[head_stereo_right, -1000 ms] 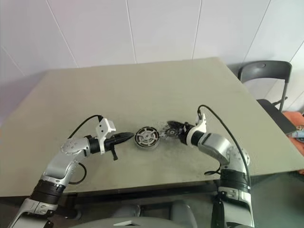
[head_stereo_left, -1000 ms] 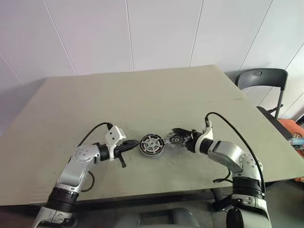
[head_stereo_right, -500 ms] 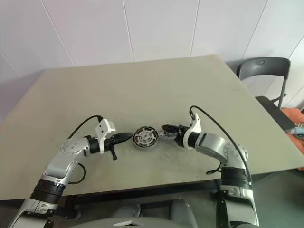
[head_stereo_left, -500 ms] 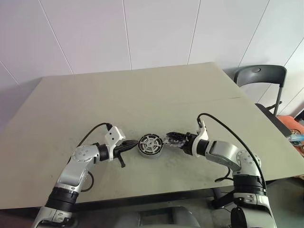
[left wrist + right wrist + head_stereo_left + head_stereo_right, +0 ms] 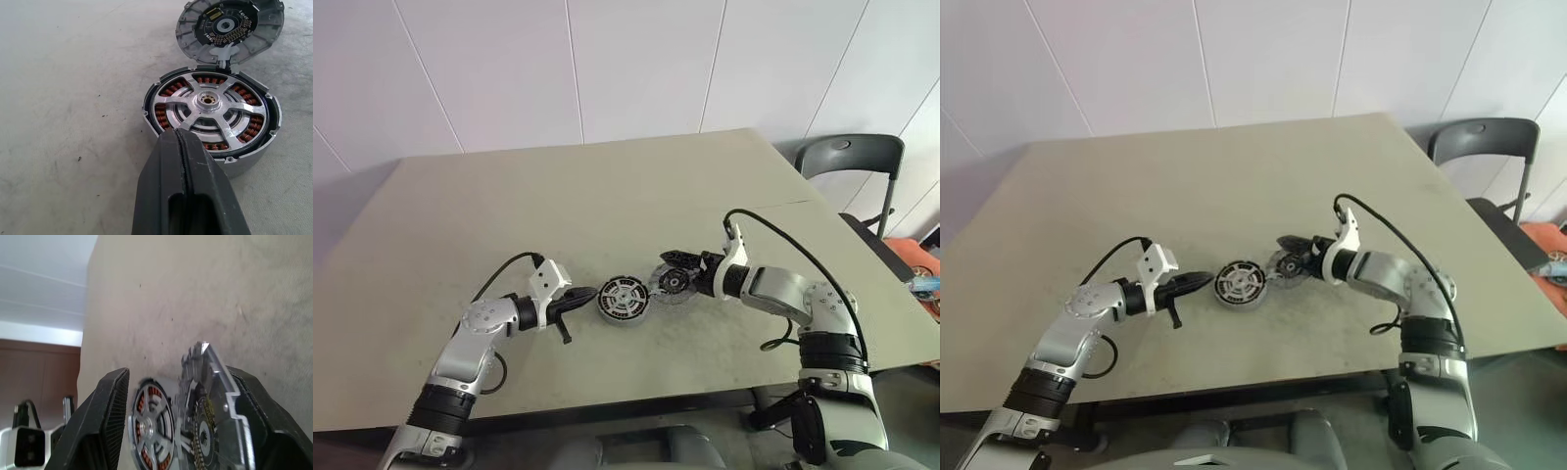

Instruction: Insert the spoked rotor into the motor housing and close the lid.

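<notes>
The lid (image 5: 674,281) should lock together with the housing and leave only a thin seam when I turn it over, because stepped notches (image 5: 236,406) break the lid's rim.
The motor housing (image 5: 625,298) lies flat on the table with copper windings around its rim. The spoked rotor (image 5: 209,100) sits inside it, silver spokes and hub facing up. The lid (image 5: 668,281) lies open, nearly flat, at the housing's right side, its inner face turned up. My right gripper (image 5: 176,369) is open around the lid. The lid (image 5: 210,406) leans flat against one finger (image 5: 264,426), and the other finger stands clear of it. My left gripper (image 5: 590,294) is shut, its tips right at the housing's left rim.
The grey-green table (image 5: 607,196) stretches out behind the parts. A dark chair (image 5: 852,162) stands past the table's right corner. Black cables loop over both wrists.
My right gripper has rolled and risen slightly, and the lid has tipped down nearly flat next to the housing. The left gripper has stayed put.
</notes>
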You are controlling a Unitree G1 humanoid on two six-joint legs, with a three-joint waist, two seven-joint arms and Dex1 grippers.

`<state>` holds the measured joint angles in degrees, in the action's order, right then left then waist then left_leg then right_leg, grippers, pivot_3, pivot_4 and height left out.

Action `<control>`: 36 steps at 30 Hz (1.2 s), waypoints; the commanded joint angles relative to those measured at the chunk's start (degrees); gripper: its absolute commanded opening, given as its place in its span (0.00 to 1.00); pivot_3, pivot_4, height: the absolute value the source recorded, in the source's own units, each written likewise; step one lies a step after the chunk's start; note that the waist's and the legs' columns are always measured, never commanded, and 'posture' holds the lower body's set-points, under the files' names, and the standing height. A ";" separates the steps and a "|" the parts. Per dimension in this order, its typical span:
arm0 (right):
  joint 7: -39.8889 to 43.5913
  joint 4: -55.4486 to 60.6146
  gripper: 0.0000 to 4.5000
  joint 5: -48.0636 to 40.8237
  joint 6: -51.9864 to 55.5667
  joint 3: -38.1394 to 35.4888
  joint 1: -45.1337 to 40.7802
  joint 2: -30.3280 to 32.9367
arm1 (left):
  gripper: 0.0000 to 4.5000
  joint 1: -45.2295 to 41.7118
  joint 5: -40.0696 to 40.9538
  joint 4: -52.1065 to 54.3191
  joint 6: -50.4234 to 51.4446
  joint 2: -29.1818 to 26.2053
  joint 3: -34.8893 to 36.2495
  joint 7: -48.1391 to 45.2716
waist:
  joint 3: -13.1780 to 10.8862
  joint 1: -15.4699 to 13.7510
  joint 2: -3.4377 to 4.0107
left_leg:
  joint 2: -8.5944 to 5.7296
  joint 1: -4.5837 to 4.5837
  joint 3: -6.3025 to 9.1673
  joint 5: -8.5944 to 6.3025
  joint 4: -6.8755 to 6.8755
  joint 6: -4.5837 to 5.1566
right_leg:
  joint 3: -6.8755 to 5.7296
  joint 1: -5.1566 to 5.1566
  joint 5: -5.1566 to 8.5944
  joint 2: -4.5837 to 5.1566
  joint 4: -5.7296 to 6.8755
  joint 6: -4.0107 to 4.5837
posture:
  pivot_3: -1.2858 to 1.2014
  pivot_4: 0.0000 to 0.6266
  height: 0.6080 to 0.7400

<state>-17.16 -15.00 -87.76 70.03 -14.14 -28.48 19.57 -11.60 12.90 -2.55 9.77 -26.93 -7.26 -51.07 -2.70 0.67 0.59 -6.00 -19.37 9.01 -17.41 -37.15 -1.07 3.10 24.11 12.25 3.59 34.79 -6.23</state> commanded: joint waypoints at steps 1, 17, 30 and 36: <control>0.97 1.81 0.61 -0.06 1.92 0.02 -0.35 -0.29 | 0.00 -0.90 -0.37 0.99 -0.66 -0.40 0.46 0.22 | 0.00 -0.04 0.00 | 0.00 0.00 0.00 0.00 -0.01 0.00 | 0.00 0.01 0.00 0.00 0.04 0.00 | 0.52 0.00 1.00; 17.52 10.61 0.28 23.12 -2.30 9.42 -5.46 4.74 | 0.00 -1.78 -1.37 -5.16 -5.44 -0.13 0.71 -0.85 | 0.00 -0.04 0.00 | -0.01 -0.01 -0.10 0.01 -0.11 -0.01 | 0.05 0.11 0.01 0.00 0.20 -0.01 | 0.52 0.00 1.00; 38.17 25.90 0.28 66.64 -23.33 43.10 -9.61 18.15 | 0.00 -2.30 -3.01 -14.83 -13.73 1.48 0.44 -1.53 | 0.02 -0.28 -0.06 | -0.06 -0.05 -0.11 0.01 -0.14 -0.04 | 0.03 0.17 0.01 0.06 0.20 -0.02 | 0.52 0.00 1.00; 42.94 29.88 0.28 78.16 -28.78 48.99 -8.76 18.25 | 0.00 -2.75 -2.88 -16.07 -14.74 1.86 0.44 -1.55 | 0.03 -0.35 -0.10 | -0.06 -0.04 -0.11 0.01 -0.17 -0.05 | 0.03 0.17 0.01 0.07 0.22 -0.01 | 0.52 0.00 1.00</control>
<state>24.81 13.22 -12.48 42.81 34.40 -36.97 37.96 -13.31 10.23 -19.40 -4.06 -24.99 -7.36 -52.47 -2.67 0.33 0.49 -6.05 -19.41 8.91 -17.40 -37.31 -1.11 3.13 24.28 12.25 3.65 35.01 -6.24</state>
